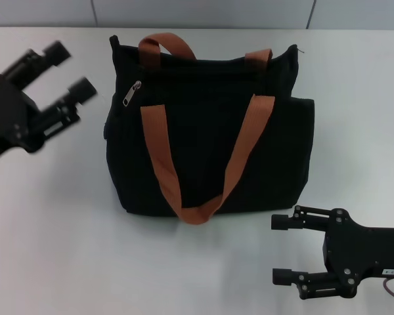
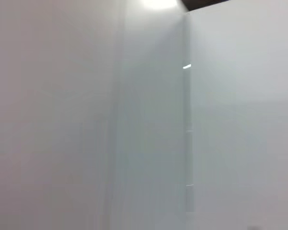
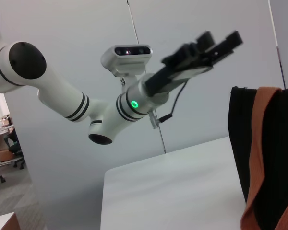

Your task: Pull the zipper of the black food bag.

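Observation:
The bag is standing loose and has the zipper pull at its upper corner (image 1: 131, 94). So my left gripper should hold the bag's edge (image 1: 113, 98) before my right gripper grabs the zipper pull.
The black food bag (image 1: 210, 131) lies on the white table (image 1: 65, 236), with one orange-brown strap handle looped down its front. The silver zipper pull (image 1: 132, 93) sits at the bag's upper left, on the black zipper line. My left gripper (image 1: 71, 69) is open, raised to the left of the bag, a short way from the pull and not touching it. My right gripper (image 1: 281, 249) is open, low in front of the bag's right corner. The right wrist view shows the bag's edge (image 3: 273, 158) and the left gripper (image 3: 220, 40) in the air.
A pale wall with vertical seams (image 1: 95, 12) runs behind the table. The left wrist view shows only a pale wall panel (image 2: 134, 120). In the right wrist view the table edge (image 3: 104, 191) drops off to an office floor.

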`<move>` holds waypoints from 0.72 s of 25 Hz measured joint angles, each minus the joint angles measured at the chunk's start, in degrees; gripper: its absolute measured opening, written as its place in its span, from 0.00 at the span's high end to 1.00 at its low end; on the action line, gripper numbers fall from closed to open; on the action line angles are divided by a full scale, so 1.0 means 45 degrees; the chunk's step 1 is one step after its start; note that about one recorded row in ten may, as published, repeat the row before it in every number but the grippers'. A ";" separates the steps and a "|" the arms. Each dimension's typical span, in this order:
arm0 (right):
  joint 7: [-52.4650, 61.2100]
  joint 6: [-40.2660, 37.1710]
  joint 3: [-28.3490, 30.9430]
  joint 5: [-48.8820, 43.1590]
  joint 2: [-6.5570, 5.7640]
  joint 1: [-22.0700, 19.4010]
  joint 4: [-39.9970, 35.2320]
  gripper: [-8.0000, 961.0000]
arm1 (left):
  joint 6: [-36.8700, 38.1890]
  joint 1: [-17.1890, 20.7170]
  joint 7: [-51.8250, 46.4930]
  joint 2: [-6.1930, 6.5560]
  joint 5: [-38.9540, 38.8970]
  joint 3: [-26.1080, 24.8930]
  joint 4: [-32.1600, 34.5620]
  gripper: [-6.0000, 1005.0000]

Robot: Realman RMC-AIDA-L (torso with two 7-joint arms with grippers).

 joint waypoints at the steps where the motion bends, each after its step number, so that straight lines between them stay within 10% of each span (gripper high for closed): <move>1: 0.0000 0.0002 -0.0001 0.0001 0.0000 -0.0004 0.0005 0.17 | 0.0000 0.0000 0.0000 0.0000 0.0000 0.0000 0.0000 0.26; 3: 0.0001 0.0007 0.0000 0.0000 -0.0011 -0.0043 0.0004 0.17 | -0.1812 0.0000 -0.0116 0.0622 0.0389 -0.0404 -0.0008 0.26; 8: 0.0004 0.0016 0.0000 0.0000 -0.0019 -0.0058 -0.0014 0.17 | -0.2712 -0.0250 -0.0135 0.1089 0.1938 -0.0303 0.0184 0.25; 18: 0.0314 0.0016 0.0019 -0.0008 -0.0067 -0.0031 -0.0100 0.17 | -0.3736 -0.0825 0.0504 0.0871 0.3657 -0.0344 0.0354 0.26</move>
